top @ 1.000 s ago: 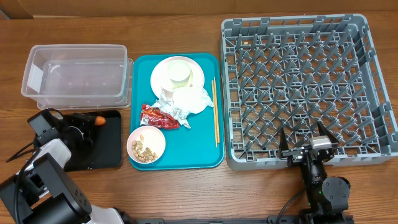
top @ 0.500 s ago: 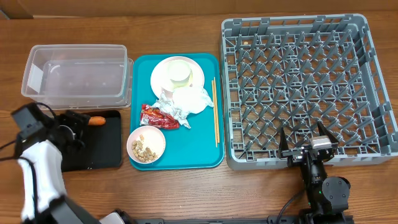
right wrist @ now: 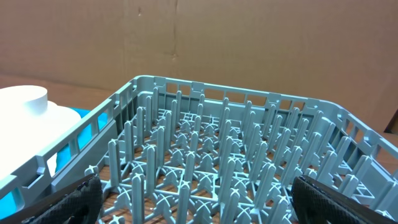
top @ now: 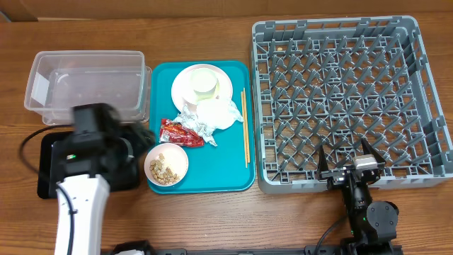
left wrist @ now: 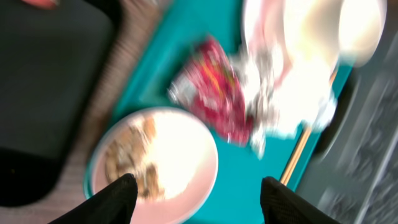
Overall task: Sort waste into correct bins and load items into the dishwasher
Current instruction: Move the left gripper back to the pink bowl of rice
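The open teal tray (top: 211, 170) is beside the pale bowl's rim (top: 187, 167) facing the chopsticks, so the robot's left gripper keeps going down, with one finger inside the bowl, and closes there.
My left gripper (left wrist: 199, 186) is open and empty. It hovers over a small pale bowl of nut scraps (top: 166, 165) at the teal tray's front left; the bowl also shows, blurred, in the left wrist view (left wrist: 161, 162). A red snack wrapper (top: 180, 132) and a crumpled white napkin (top: 219, 113) lie behind the bowl. A plate (top: 182, 88) carries a white cup (top: 204, 83). Chopsticks (top: 244, 127) lie along the tray's right side. An orange bit that may be the carrot (left wrist: 40, 2) lies in the black tray (top: 49, 166); my left arm hides it in the overhead view. My right gripper (top: 349, 159) is open at the front edge of the grey rack (top: 347, 92).
The clear tub (top: 85, 88) stands behind the black tray. The teal tray (top: 212, 170) sits between the bins and the rack. My left arm lies over most of the black tray. A brown cardboard wall runs behind the table.
My left arm swung right from the black tray's left side to the teal tray's edge, leaving the carrot on the black tray. The right arm has not moved.
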{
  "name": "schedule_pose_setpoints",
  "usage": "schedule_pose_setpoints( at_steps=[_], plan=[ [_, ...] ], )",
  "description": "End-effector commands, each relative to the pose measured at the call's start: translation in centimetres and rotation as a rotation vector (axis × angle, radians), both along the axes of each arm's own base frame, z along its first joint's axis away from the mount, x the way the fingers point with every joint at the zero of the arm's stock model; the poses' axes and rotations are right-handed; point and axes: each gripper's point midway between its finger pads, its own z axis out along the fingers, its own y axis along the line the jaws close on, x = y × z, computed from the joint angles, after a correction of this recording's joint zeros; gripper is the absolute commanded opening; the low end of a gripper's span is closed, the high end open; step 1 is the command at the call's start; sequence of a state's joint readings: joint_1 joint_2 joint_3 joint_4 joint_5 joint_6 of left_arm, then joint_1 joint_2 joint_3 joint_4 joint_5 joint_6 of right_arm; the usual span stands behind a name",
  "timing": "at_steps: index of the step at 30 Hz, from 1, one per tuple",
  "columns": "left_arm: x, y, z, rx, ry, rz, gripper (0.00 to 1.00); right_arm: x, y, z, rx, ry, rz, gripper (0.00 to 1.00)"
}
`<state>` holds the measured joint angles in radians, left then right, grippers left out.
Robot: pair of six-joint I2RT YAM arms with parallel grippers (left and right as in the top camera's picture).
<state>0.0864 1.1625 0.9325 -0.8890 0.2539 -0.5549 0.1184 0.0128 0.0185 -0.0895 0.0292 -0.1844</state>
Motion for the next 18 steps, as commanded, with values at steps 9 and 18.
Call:
schedule_pose_setpoints(
  at_steps=[9,18],
  plan=[
    [-3.0,-8.7,-4.3,0.277,0.142,-0.491,0.65,0.0,0.0,-0.1,0.001,-0.008,0.002,1.00],
    [-3.0,-8.4,-8.3,0.352,0.279,-0.502,0.52,0.0,0.0,-0.1,0.001,-0.008,0.002,1.00]
  ],
)
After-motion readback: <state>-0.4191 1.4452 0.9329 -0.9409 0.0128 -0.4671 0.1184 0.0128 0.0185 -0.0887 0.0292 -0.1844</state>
